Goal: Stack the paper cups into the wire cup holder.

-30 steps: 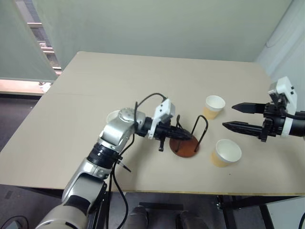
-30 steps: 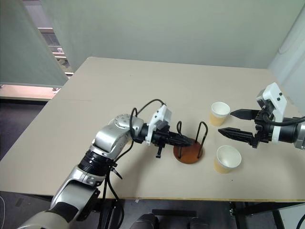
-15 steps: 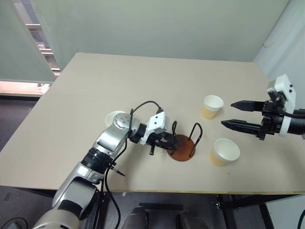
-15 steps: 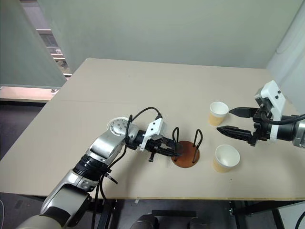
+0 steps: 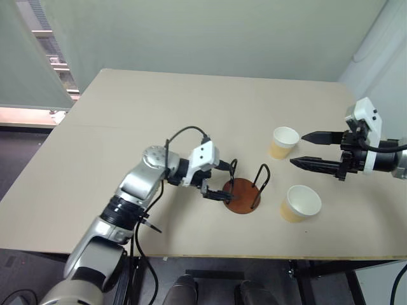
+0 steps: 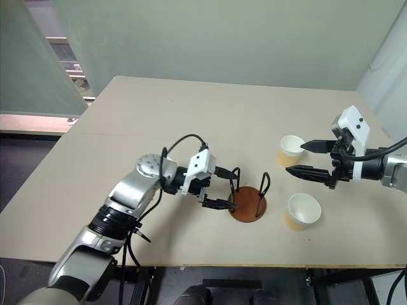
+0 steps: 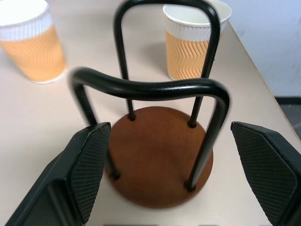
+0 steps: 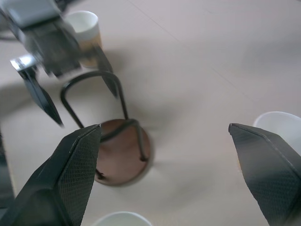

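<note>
The gap (image 5: 245, 188) between the wire loops looks as wide as a cup, so the far paper cup (image 5: 284, 142) will sit upright on the disc once I lower it in.
The wire cup holder (image 5: 241, 196), a reddish-brown disc with two black wire loops, stands upright near the table's front edge. My left gripper (image 5: 222, 182) is open just left of it, its fingers either side of the nearer loop (image 7: 146, 87) without touching it. One paper cup (image 5: 282, 142) stands to the holder's far right, a second paper cup (image 5: 300, 203) to its near right. A third cup (image 8: 87, 26) stands behind the left gripper. My right gripper (image 5: 297, 150) hangs open and empty above the table just right of the far cup.
The beige table (image 5: 191, 108) has wide bare room across its back and left. Its front edge runs close below the holder and the near cup. A pale wall stands behind.
The left gripper went from shut at the holder's near loop to wide open and drew back a little to the left. The right gripper edged slightly left toward the far cup.
</note>
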Tool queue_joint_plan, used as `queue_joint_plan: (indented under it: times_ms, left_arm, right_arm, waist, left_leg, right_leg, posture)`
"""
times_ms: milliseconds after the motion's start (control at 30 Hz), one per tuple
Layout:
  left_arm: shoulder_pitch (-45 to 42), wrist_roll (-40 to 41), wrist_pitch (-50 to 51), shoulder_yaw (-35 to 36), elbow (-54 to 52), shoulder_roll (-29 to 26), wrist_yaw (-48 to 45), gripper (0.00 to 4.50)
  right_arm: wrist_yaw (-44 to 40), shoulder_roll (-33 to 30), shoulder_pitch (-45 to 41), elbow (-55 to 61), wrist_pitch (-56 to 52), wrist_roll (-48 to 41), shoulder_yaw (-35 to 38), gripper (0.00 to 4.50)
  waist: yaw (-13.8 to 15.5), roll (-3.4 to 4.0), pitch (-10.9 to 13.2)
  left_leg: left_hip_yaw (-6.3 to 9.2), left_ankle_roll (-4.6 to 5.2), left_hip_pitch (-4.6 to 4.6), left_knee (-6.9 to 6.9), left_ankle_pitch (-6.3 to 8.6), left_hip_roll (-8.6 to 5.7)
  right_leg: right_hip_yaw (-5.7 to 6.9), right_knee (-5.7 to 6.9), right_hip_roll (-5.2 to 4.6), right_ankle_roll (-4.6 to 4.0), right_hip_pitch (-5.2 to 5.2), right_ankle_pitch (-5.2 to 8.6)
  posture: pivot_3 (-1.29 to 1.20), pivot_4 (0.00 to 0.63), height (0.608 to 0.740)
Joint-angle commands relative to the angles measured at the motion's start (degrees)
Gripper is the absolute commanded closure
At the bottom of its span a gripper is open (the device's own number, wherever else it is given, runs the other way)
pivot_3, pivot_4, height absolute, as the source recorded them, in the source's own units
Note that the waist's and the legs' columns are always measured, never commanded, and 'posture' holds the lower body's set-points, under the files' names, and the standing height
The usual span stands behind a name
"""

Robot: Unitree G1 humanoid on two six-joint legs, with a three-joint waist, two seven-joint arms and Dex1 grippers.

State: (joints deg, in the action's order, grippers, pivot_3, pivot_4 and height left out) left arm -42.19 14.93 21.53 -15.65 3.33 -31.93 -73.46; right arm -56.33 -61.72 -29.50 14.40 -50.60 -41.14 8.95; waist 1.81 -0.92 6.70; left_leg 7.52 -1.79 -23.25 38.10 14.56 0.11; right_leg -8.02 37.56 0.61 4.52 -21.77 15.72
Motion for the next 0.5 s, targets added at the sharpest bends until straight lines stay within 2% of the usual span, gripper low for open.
queue_joint_plan:
  times_ms: [33,167,367,500]
  left_arm:
    - [-0.7,2.5,1.3,3.3,-5.1,-2.6,-1.0,0.06]
    - [-0.1,4.5,3.6,5.9,-8.0,-5.3,-0.2,0.06]
    - [-2.6,8.8,8.1,15.0,-8.3,-7.4,5.6,0.06]
    - [1.3,12.7,11.0,19.2,-12.5,-9.3,6.9,0.06]
  right_arm:
    - [-2.5,-1.5,-2.6,-2.7,2.8,3.0,-1.4,0.0]
    - [-4.6,-1.3,-5.5,-6.3,5.9,7.3,-5.1,0.0]
    - [-7.8,2.7,-15.4,-17.5,16.4,19.7,-15.5,0.0]
    - [-10.7,5.3,-20.8,-26.9,26.0,29.3,-22.2,0.0]
  waist:
    - [0.0,0.0,0.0]
    - [0.0,0.0,0.0]
    - [-0.6,0.0,0.0]
    - [-0.8,0.03,0.0]
  left_leg:
    - [0.0,0.0,0.0,-0.01,0.0,0.0]
    - [0.01,0.0,-0.03,-0.01,0.0,0.01]
    - [0.03,0.17,-0.07,-0.05,0.1,0.11]
    - [0.06,0.17,-0.1,-0.08,0.09,0.23]
  right_leg:
    - [-0.01,-0.01,0.0,0.0,0.0,0.0]
    - [-0.01,-0.07,-0.04,-0.02,0.0,-0.01]
    - [0.03,-0.09,-0.05,-0.17,-0.12,-0.16]
    - [0.13,-0.15,-0.02,-0.29,-0.17,-0.25]
  posture:
    - [0.0,0.15,0.74]
    - [0.0,0.15,0.74]
    - [0.0,0.15,0.74]
    - [0.0,0.15,0.74]
